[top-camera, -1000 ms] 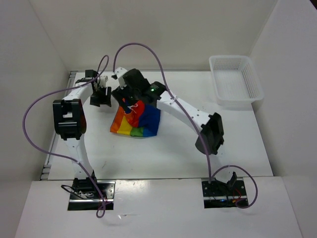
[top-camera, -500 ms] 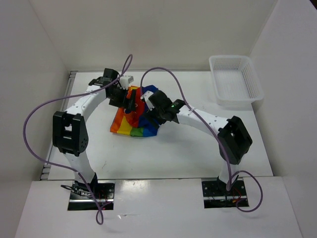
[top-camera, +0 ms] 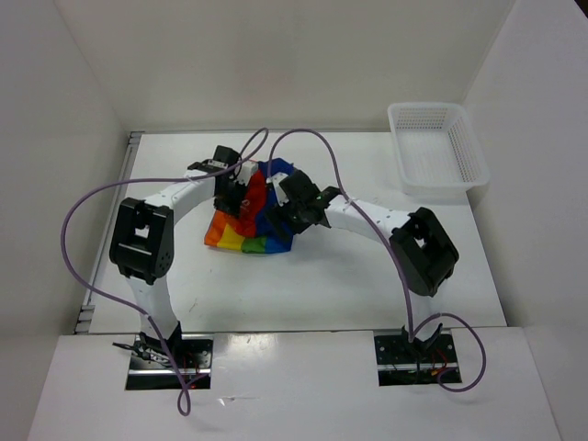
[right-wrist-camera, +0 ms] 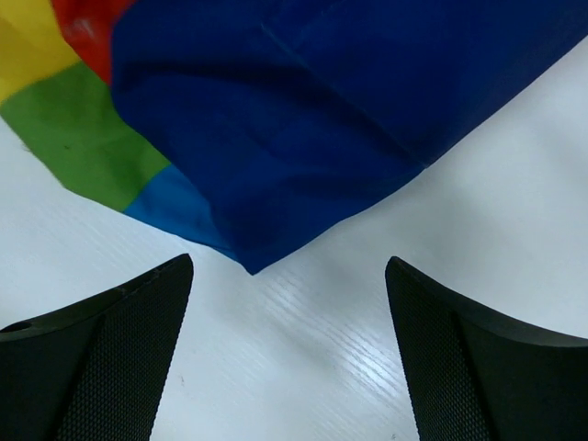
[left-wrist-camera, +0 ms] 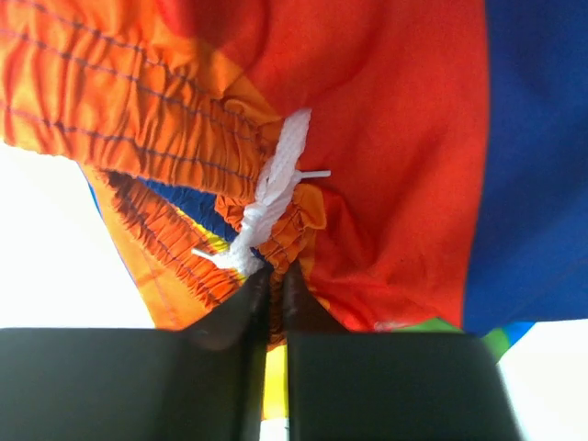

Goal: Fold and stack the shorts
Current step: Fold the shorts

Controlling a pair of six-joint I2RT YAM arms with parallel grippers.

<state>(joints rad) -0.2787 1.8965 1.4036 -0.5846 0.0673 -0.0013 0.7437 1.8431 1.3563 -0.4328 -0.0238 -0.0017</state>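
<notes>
Next, I should pull the shorts straight by drawing the waistband to the left with my left gripper, because they lie bunched up with my left gripper on the orange waistband (left-wrist-camera: pixel 289 234).
The rainbow-striped shorts (top-camera: pixel 250 223) lie bunched on the white table (top-camera: pixel 367 276) between both arms. In the left wrist view my left gripper (left-wrist-camera: pixel 273 274) is shut on the gathered orange waistband of the shorts (left-wrist-camera: pixel 395 184), right below the white drawstring (left-wrist-camera: pixel 271 193). From above, the left gripper (top-camera: pixel 230 188) sits at the cloth's upper left edge. My right gripper (top-camera: pixel 290 208) is at the shorts' right side. Its jaws (right-wrist-camera: pixel 288 276) stand open over bare table, just short of a blue corner of the shorts (right-wrist-camera: pixel 303 138), with nothing between them.
A white plastic mesh basket (top-camera: pixel 436 152) stands at the table's far right corner. White walls close in the back and both sides. Purple cables loop above both arms.
My left gripper moved right onto the shorts' waistband and shut on it. The right gripper came down and across to the blue edge, its jaws a little wider.
</notes>
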